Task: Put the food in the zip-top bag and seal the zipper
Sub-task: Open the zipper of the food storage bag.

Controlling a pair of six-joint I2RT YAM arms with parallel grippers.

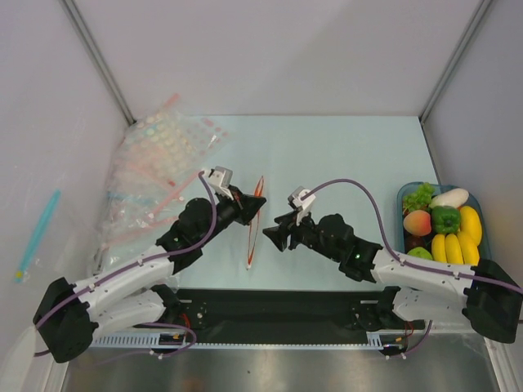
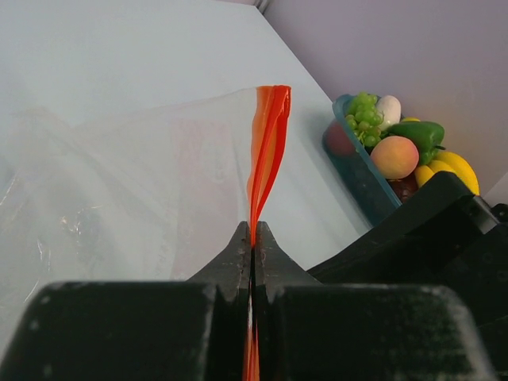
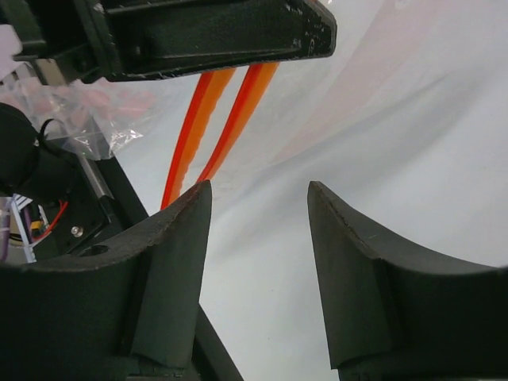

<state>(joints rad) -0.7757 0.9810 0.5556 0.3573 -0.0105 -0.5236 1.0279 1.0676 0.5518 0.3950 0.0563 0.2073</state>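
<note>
My right gripper should hold the zipper (image 1: pixel 254 227) while my left gripper opens and takes just one zipper strip, because my left gripper is pinching both zipper strips (image 2: pixel 255 209) together.
The clear zip-top bag (image 2: pixel 143 182) stands on edge mid-table, and its red-orange zipper (image 1: pixel 255 220) runs near to far. My left gripper (image 1: pixel 249 204) is shut on the zipper; the left wrist view shows the strip (image 2: pixel 266 151) pinched between the closed fingertips. The two zipper strips (image 3: pixel 238 119) are slightly apart, so the mouth gapes a little. My right gripper (image 1: pixel 270 233) is open and empty just right of the zipper. The food lies in a blue tray (image 1: pixel 404 214) at the right: orange ball (image 1: pixel 417 222), green pepper (image 1: pixel 445 219), white radish (image 1: pixel 449 197). No food shows in the bag.
A heap of dotted clear bags with pink strips (image 1: pixel 155 163) fills the back left. Yellow bananas (image 1: pixel 456 245) and green grapes (image 1: pixel 418 196) share the tray. White walls enclose the table on three sides. A teal stick (image 1: pixel 37 233) lies by the left wall.
</note>
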